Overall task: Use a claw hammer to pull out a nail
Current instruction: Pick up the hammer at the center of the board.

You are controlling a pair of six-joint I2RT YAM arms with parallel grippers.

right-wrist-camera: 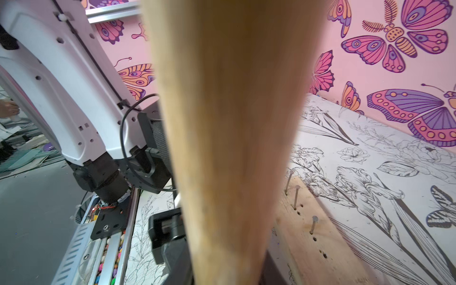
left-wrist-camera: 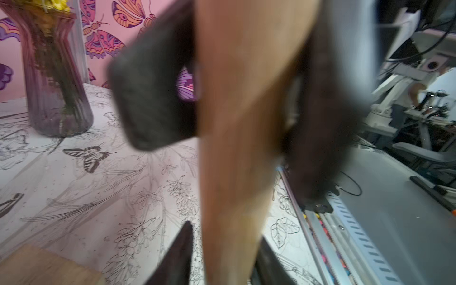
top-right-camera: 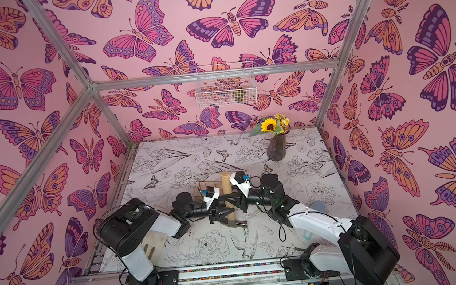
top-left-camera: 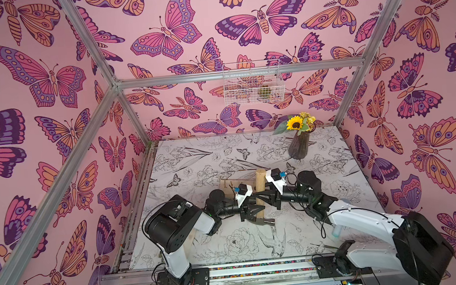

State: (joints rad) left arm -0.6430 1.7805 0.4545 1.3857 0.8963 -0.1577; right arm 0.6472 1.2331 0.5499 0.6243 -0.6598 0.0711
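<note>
Both my grippers hold the hammer's handle (top-left-camera: 261, 180) and the board lies unheld, so next my right gripper carries the hammer while my left gripper braces the board's end (top-left-camera: 224, 186).
The claw hammer stands nearly upright on the table, its pale wooden handle (top-left-camera: 259, 182) (top-right-camera: 226, 183) up and its grey head (top-left-camera: 266, 222) (top-right-camera: 239, 225) down. My right gripper (top-left-camera: 263, 197) (right-wrist-camera: 227, 271) is shut on the handle (right-wrist-camera: 234, 123) from the right, the higher grip of the two. My left gripper (top-left-camera: 257, 211) (left-wrist-camera: 227, 259) closes on the handle (left-wrist-camera: 246, 123) lower down from the left, one finger (left-wrist-camera: 269, 264) against the wood. Behind the hammer lies a wooden board (top-left-camera: 229, 186) (right-wrist-camera: 320, 246) with upright nails (right-wrist-camera: 295, 195) and empty holes.
A dark vase with a sunflower (top-left-camera: 299, 146) (left-wrist-camera: 54, 86) stands at the back right of the table. A white wire basket (top-left-camera: 252, 82) hangs on the back wall. Another wooden piece (top-right-camera: 154, 243) lies under my left arm. A metal rail (top-left-camera: 259, 268) runs along the front edge.
</note>
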